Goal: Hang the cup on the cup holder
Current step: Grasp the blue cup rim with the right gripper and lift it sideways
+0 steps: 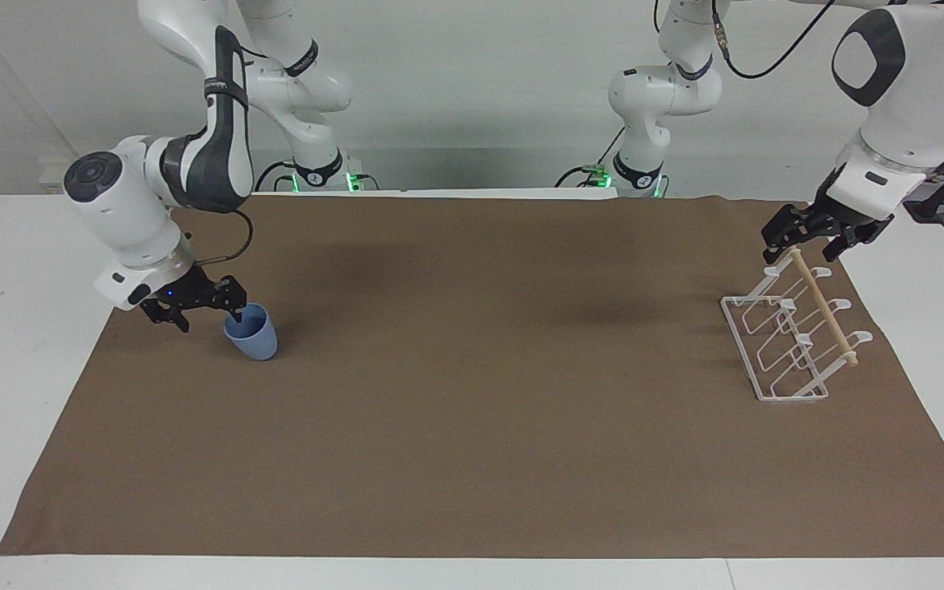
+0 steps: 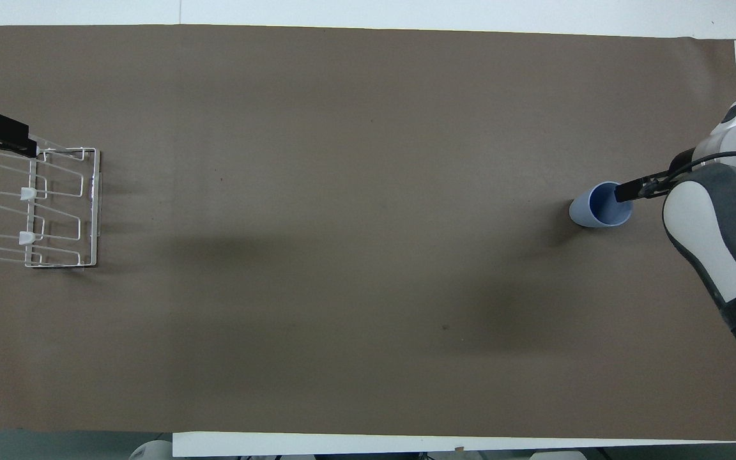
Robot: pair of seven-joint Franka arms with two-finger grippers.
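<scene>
When I lower the light-blue cup (image 2: 601,204) upside down, its wide opening should slip over a wire loop (image 2: 66,158) and hide it: the loop's end stands free.
The light-blue cup (image 1: 252,338) stands upright on the brown mat toward the right arm's end of the table; it also shows in the overhead view (image 2: 598,209). My right gripper (image 1: 210,316) is open and low at the cup. One of its fingers (image 2: 630,190) is at the cup's rim, the other outside the cup. The white wire cup holder (image 1: 791,340) with its wooden dowel (image 1: 824,307) stands toward the left arm's end; the overhead view shows it too (image 2: 61,207). My left gripper (image 1: 801,246) is open and waits just above the dowel's nearer end.
A brown mat (image 1: 472,426) covers most of the white table (image 1: 21,328). The right arm's forearm (image 2: 719,236) hangs over the mat's edge beside the cup. Nothing else lies on the mat.
</scene>
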